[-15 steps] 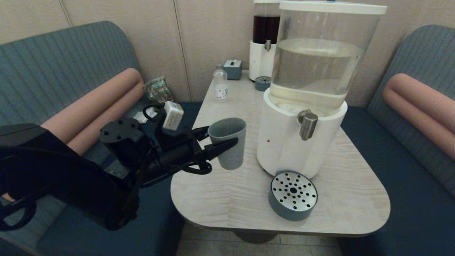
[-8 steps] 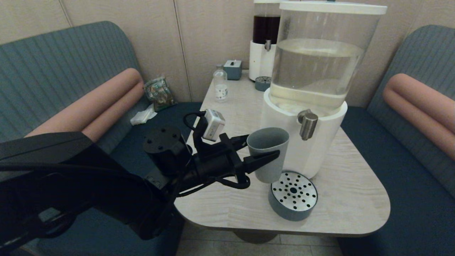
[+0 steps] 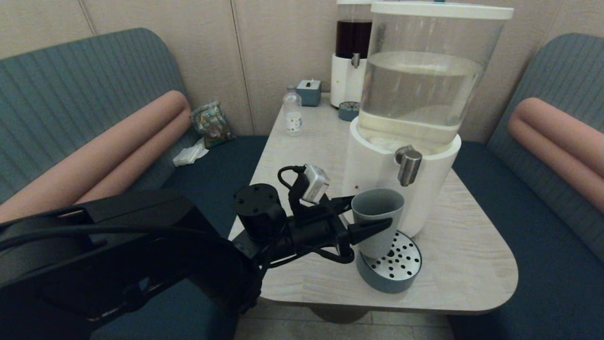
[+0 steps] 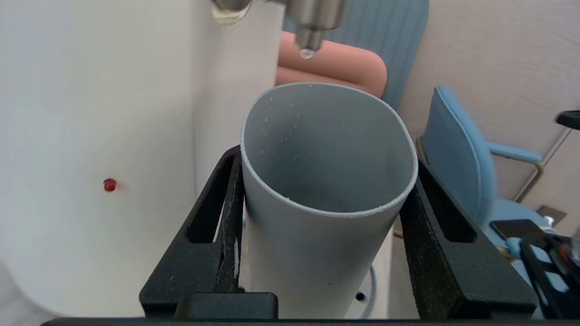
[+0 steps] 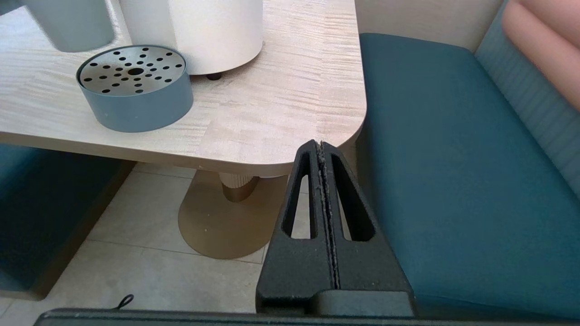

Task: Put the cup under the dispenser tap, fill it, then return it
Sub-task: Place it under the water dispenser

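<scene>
My left gripper should keep lowering the cup slowly under the dispenser tap, with the cup upright (image 3: 377, 207) over the drip tray (image 3: 398, 258), and let go once the cup's base sits flat.
The grey-blue cup (image 3: 377, 222) is upright over the left part of the perforated drip tray (image 3: 401, 269), in front of the white base of the big clear tank (image 3: 424, 85). My left gripper (image 3: 373, 213) is shut on the cup, one finger on each side of it (image 4: 326, 181). The brushed-metal dispenser tap (image 3: 408, 165) hangs above and slightly right of the cup; in the left wrist view a drop hangs at the spout (image 4: 308, 45) above the cup's far rim. The cup (image 4: 317, 149) holds only a few droplets. My right gripper (image 5: 320, 147) is shut and empty below the table's near right corner.
A dark-liquid dispenser (image 3: 351, 61), its small tray (image 3: 349, 111), a clear bottle (image 3: 293, 115) and a tissue box (image 3: 309, 91) stand at the table's back. Blue benches (image 3: 542, 236) flank the table (image 3: 462, 264). The drip tray (image 5: 136, 95) sits near the front edge.
My left gripper has carried the cup rightward and down, from the table's left side to over the drip tray below the tap. The right arm has not moved.
</scene>
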### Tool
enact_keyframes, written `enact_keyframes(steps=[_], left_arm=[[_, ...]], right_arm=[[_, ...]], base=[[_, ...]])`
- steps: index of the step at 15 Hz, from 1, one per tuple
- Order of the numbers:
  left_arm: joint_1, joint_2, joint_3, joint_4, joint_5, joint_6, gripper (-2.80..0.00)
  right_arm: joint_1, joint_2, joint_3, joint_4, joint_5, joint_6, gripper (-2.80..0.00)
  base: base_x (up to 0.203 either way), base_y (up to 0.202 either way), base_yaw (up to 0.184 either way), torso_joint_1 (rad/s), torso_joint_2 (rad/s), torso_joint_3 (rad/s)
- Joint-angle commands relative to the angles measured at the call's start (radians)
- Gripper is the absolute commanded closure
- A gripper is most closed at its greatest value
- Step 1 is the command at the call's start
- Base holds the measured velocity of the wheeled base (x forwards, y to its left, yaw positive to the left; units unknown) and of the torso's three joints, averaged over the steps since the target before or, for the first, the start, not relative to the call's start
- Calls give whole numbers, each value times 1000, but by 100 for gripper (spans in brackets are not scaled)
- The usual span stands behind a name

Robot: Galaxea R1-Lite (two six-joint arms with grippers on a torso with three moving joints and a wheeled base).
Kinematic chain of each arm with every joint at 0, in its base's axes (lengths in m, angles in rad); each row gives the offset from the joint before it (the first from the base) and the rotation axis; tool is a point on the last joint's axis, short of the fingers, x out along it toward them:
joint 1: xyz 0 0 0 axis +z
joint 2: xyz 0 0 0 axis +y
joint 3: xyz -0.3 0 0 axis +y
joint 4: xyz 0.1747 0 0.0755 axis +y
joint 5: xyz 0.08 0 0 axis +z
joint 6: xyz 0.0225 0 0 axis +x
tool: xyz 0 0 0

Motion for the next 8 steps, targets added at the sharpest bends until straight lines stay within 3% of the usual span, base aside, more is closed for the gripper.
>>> enact_keyframes(steps=[1, 8], left_arm=[[-2, 51, -45, -9, -3, -3, 0], [-13, 154, -150, -9, 0, -15, 0]], right_arm=[[1, -2, 18, -1, 0, -1, 0], [0, -2, 18, -1, 0, -1, 0]], base=[[0, 0, 0, 0, 0, 0], [0, 0, 0, 0, 0, 0]])
